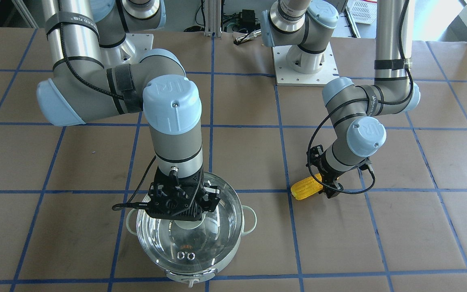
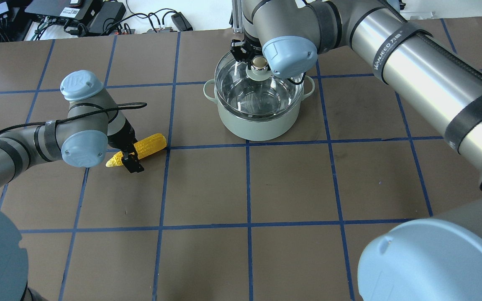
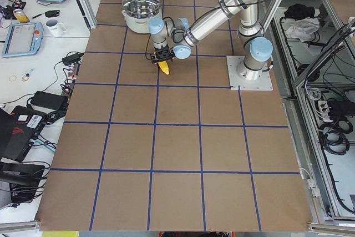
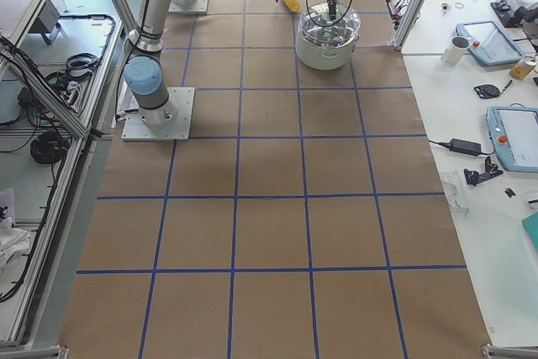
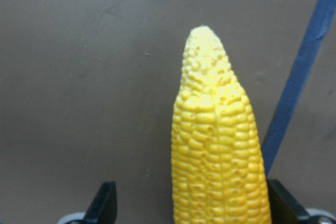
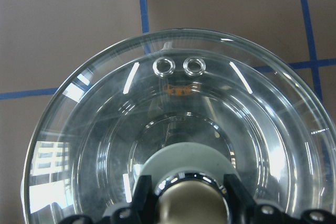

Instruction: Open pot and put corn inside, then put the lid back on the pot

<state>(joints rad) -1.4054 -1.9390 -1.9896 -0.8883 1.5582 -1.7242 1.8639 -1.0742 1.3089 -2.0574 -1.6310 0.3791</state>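
Observation:
The corn (image 1: 307,187) is shorter than the pot's wide rim (image 1: 241,214) is across, so it should come to rest lying down inside the pot, below the lid, when the robot lowers it.
The mint-green pot (image 2: 257,125) stands at the far middle of the table with the clear glass lid (image 2: 253,90) on it. My right gripper (image 2: 259,62) is straight above, its fingers (image 6: 144,198) closed on both sides of the lid's beige knob (image 6: 189,200). I cannot tell whether the lid is raised off the rim. The yellow corn (image 2: 151,144) lies on the table to the pot's left. My left gripper (image 2: 130,156) is open and low around the corn's middle. In the left wrist view, one finger (image 5: 278,200) touches the corn (image 5: 218,156) and the other (image 5: 105,200) stands apart.
The brown table (image 2: 291,188) carries a blue tape grid. The pot's side handle (image 1: 250,221) sticks out toward the corn (image 1: 306,189). The arm bases (image 1: 304,61) are bolted at the robot's side. Tablets and cables (image 3: 33,37) lie beyond the table's far edge.

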